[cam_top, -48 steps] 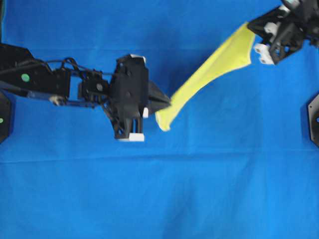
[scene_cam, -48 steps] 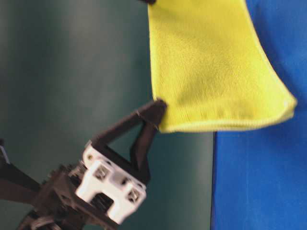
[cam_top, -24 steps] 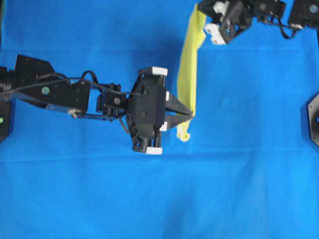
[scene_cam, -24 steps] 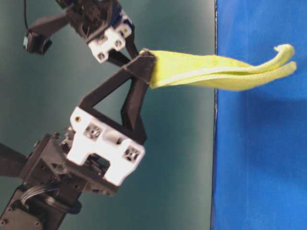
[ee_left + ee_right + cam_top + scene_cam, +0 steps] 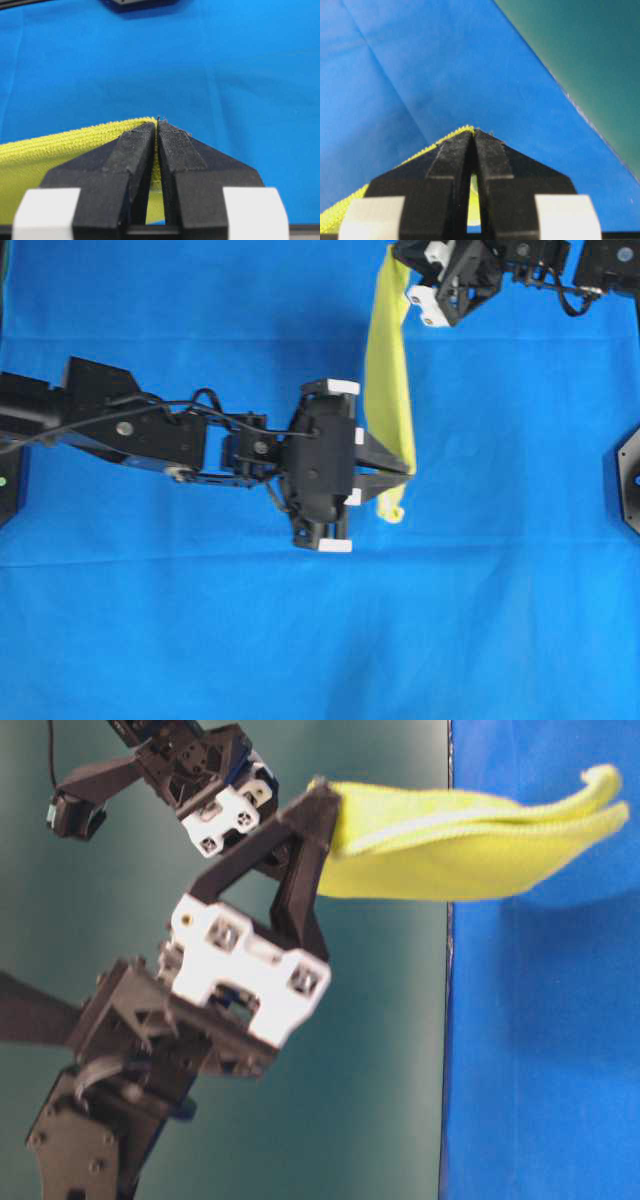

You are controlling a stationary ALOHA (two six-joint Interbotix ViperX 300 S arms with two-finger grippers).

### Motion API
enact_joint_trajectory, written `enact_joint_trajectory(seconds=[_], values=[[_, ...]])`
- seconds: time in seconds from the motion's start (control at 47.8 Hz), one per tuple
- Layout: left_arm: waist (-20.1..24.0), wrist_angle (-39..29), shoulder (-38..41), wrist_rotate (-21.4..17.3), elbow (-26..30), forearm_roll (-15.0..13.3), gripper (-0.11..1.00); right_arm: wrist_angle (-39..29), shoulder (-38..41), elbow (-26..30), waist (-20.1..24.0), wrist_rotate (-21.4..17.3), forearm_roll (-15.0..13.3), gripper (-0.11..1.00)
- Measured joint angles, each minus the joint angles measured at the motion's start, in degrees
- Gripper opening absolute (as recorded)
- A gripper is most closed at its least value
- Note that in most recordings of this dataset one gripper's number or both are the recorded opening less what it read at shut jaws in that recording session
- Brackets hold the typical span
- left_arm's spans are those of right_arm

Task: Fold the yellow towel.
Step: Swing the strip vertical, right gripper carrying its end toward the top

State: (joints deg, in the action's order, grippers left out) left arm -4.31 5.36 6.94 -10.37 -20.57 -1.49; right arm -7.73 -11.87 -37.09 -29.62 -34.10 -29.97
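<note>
My grippers should pull the yellow towel back and down and lay it flat over the blue cloth point(image 5: 335, 355) before folding, because the towel hangs as a narrow strip point(image 5: 388, 380), tight from gripper to gripper.
The yellow towel point(image 5: 386, 390) hangs in the air as a narrow strip over the blue cloth, stretched between both grippers. My left gripper point(image 5: 408, 471) is shut on its near corner, just right of the table's middle; a small tail point(image 5: 392, 508) droops below the grip. My right gripper point(image 5: 397, 262) is shut on the far corner at the top edge. In the table-level view the towel point(image 5: 470, 835) sags in doubled layers from the left gripper point(image 5: 325, 805). Each wrist view shows towel point(image 5: 60, 145) point(image 5: 350, 207) pinched between closed fingertips point(image 5: 157, 125) point(image 5: 472, 132).
The blue cloth point(image 5: 320, 640) covers the whole table surface. A black arm base point(image 5: 628, 475) sits at the right edge. The left arm point(image 5: 130, 430) reaches in from the left. A green wall point(image 5: 380, 1100) stands behind the table.
My left gripper has moved right and slightly toward the front with its towel corner. My right gripper swung from the far right to the top middle, turning the narrow hanging strip of towel with it.
</note>
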Motion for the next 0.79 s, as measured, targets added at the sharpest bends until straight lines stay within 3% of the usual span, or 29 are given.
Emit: enact_joint_trajectory(seconds=[0.481, 0.649, 0.795], values=[[-0.6, 0.3, 12.7, 0.0, 13.6, 0.1, 0.02, -4.5, -12.5, -10.9, -1.1, 0.0, -0.1, 0.01], [-0.6, 0.3, 13.8, 1.1, 13.9, 0.0, 0.03, -4.1, -11.5, -11.5, -1.2, 0.2, -0.1, 0.01], [-0.6, 0.6, 13.7, 2.6, 10.5, 0.1, 0.03, -0.6, -6.6, -10.9, -1.2, 0.6, -0.2, 0.01]])
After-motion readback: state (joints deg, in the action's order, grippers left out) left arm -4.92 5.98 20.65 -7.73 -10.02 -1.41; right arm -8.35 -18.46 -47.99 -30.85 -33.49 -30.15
